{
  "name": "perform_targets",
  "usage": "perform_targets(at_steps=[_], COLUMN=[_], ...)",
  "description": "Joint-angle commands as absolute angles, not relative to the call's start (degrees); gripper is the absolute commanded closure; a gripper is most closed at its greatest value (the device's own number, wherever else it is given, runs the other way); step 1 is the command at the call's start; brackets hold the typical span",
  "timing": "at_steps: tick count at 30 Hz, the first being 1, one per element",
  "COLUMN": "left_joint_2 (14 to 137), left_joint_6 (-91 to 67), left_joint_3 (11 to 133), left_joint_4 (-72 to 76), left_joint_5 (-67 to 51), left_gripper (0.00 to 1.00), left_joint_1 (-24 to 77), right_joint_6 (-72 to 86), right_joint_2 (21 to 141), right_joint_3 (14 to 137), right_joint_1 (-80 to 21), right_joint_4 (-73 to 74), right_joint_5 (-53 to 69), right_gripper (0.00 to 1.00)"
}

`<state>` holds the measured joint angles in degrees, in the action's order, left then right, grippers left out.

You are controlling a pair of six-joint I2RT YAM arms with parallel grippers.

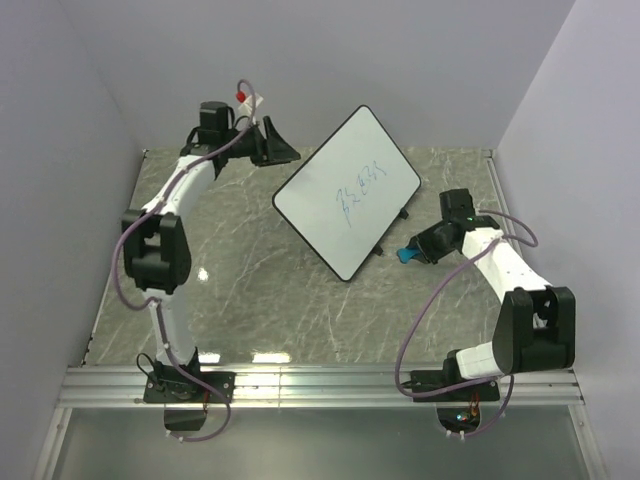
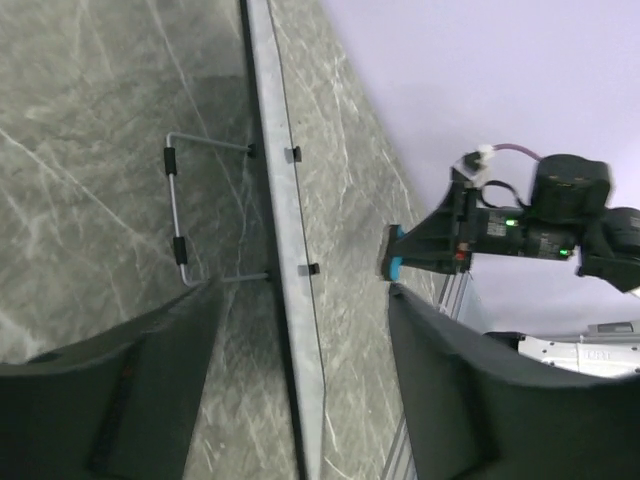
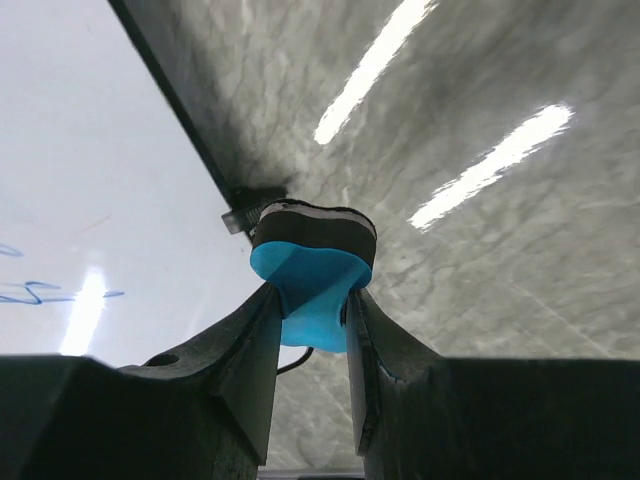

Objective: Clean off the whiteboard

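Note:
I should grip the whiteboard's edge [image 2: 286, 330] firmly with my left gripper before my right gripper rubs the eraser over the blue scribbles, because the whiteboard is only propped on its wire stand [image 2: 176, 205].
The whiteboard [image 1: 345, 190] stands tilted at mid-table, propped on a wire stand [image 2: 175, 210], with blue scribbles [image 1: 362, 188] on its face. My left gripper [image 1: 275, 145] is at the board's far left edge. In the left wrist view its fingers [image 2: 480, 390] stand apart on either side of the board's thin edge [image 2: 285, 200], neither touching it. My right gripper [image 1: 425, 250] is just right of the board's lower edge, shut on a small blue eraser [image 3: 312, 290] with a black felt pad. The board's face [image 3: 90, 180] and blue marks [image 3: 40, 290] lie to the left of the eraser.
The grey marbled tabletop [image 1: 250, 290] is enclosed by pale walls at the back and both sides. An aluminium rail [image 1: 320, 385] runs along the near edge between the two arm bases. Small black stand feet [image 1: 405, 213] stick out beside the board's right edge.

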<state>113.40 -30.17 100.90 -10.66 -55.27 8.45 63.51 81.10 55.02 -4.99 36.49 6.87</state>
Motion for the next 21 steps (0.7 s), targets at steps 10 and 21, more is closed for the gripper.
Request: perform_targets(at_steps=[10, 21], left_joint_2=[126.30, 126.83], left_joint_6=[-34.72, -32.54], left_joint_3=[115.39, 114.26], left_joint_4=[-8.61, -11.15], left_joint_5=[-58.97, -59.60], left_gripper=[0.46, 0.85], left_joint_1=[12.65, 13.45], right_joint_6=[57.39, 59.85], right_joint_2=[78.75, 89.63], right_joint_3=[57.57, 70.53], right_joint_1=[-1.05, -4.65], right_joint_4=[36.65, 24.43], right_joint_5=[7.12, 15.03], right_gripper=[1.00, 1.00])
